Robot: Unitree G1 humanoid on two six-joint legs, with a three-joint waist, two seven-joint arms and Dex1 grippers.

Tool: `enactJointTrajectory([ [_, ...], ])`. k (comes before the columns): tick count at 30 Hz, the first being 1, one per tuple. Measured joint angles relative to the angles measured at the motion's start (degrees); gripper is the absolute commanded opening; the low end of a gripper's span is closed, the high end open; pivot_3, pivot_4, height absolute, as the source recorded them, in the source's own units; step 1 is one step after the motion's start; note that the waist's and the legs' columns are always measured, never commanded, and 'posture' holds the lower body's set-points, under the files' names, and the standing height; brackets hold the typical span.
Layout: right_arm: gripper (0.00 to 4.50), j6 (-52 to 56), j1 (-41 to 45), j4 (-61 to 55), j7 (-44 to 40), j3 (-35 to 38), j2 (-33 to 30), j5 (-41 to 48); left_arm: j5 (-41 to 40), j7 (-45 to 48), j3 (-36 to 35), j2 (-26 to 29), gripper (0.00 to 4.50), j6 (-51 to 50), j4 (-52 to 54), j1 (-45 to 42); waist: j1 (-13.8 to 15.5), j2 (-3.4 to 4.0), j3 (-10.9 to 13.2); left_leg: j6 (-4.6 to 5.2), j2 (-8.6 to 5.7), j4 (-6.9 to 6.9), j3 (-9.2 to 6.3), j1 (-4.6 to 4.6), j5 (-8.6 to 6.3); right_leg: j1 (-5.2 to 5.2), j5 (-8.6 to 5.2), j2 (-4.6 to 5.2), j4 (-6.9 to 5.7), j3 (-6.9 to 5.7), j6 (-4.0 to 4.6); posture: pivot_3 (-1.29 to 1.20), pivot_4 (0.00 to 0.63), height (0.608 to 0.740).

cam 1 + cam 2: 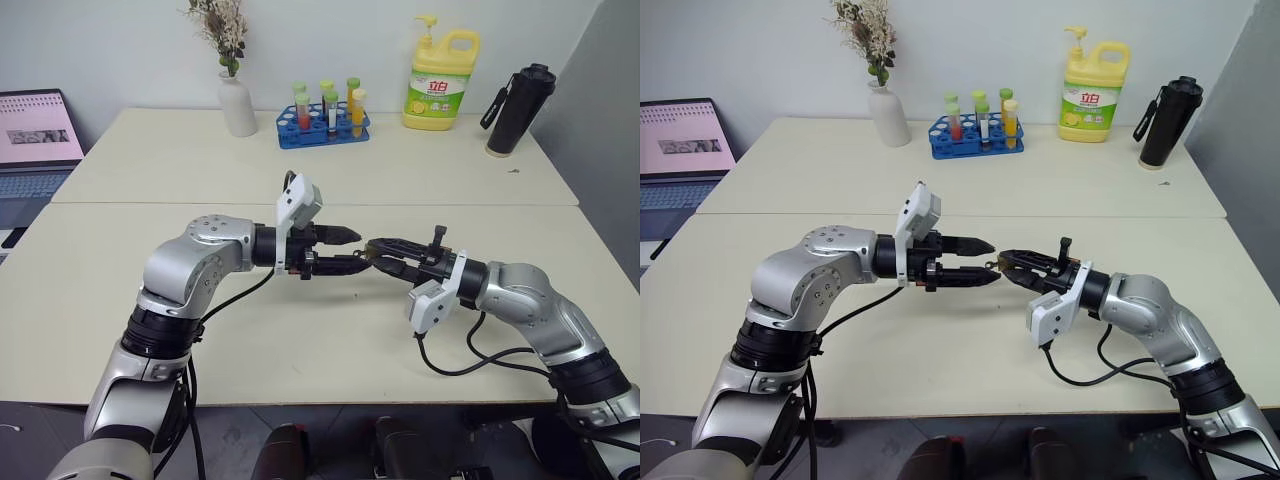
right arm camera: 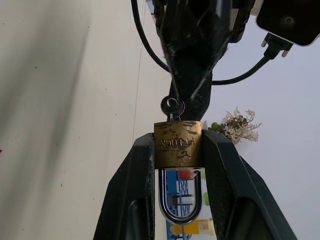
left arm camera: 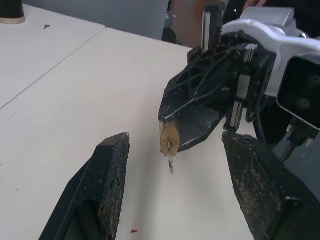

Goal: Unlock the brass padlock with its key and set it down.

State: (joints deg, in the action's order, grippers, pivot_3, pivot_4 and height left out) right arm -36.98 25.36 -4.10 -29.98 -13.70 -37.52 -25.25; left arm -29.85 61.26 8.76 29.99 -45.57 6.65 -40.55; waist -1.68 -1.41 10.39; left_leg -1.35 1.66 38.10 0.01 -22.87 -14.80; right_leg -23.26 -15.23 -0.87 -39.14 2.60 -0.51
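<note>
Next, I take the padlock's body [image 2: 178, 144] with my left gripper, since the shackle [image 2: 180, 218] lies back between my right gripper's fingers, freeing that gripper to pull the shackle open.
Above the table's middle, my right gripper [image 1: 378, 254] is shut on the brass padlock [image 2: 177, 145], one finger on each side of its body. The silvery shackle [image 2: 180, 202] lies back between the fingers. The key [image 2: 172, 107] sticks out of the padlock's free end, toward my left gripper [image 1: 352, 250]. That gripper is open and faces the right one tip to tip. Its fingers [image 3: 112, 170] stand wide on either side of the padlock [image 3: 169, 136] and touch neither it nor the key [image 3: 171, 163].
Along the back of the cream table [image 1: 300, 330] stand a white vase with dried flowers [image 1: 238, 105], a blue rack of tubes [image 1: 325, 122], a yellow detergent bottle [image 1: 440, 80] and a black flask [image 1: 520, 110]. A laptop [image 1: 35, 150] sits at the far left.
</note>
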Motion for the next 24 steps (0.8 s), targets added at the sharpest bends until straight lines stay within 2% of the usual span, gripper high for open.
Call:
enactJointTrajectory([
  [9, 0.92, 0.0, 0.0, -0.2, -0.3, 0.0, 0.0, 0.1, 1.0, -0.6, 0.6, -1.1, 3.11, 1.5, -1.0, -0.1, 0.0, 0.00, 0.0, 0.00, -0.02, 0.00, 0.01, 0.00, 0.00, 0.00, 0.00, 0.01, 0.00, 0.00, 0.00, 0.00, 0.150, 0.740],
  [18, 0.92, -0.1, 0.0, -0.4, -0.4, -0.1, 0.1, 0.1, 1.0, -0.8, 1.0, -2.2, 0.29, 1.8, -1.9, -0.1, 0.0, 0.00, 0.0, 0.00, -0.01, 0.00, 0.01, 0.00, 0.00, 0.00, 0.00, 0.00, 0.00, 0.00, 0.00, 0.00, 0.150, 0.740],
  [19, 0.92, 0.0, 0.0, -0.4, -0.4, -0.1, 0.1, 0.1, 1.1, -0.8, 1.0, -2.2, 0.16, 1.8, -1.9, -0.1, 0.0, 0.00, 0.0, 0.00, -0.01, 0.00, 0.00, 0.00, 0.00, 0.00, 0.00, 0.00, 0.00, 0.00, 0.00, 0.00, 0.150, 0.740],
  [24, 0.92, 0.0, 0.0, -0.4, -0.4, -0.1, 0.1, 0.1, 1.2, -0.8, 1.1, -2.2, 0.16, 2.0, -1.9, -0.1, 0.0, 0.00, 0.0, 0.00, -0.01, 0.00, 0.01, 0.00, 0.00, 0.00, 0.00, 0.00, 0.00, 0.00, 0.00, 0.00, 0.150, 0.740],
])
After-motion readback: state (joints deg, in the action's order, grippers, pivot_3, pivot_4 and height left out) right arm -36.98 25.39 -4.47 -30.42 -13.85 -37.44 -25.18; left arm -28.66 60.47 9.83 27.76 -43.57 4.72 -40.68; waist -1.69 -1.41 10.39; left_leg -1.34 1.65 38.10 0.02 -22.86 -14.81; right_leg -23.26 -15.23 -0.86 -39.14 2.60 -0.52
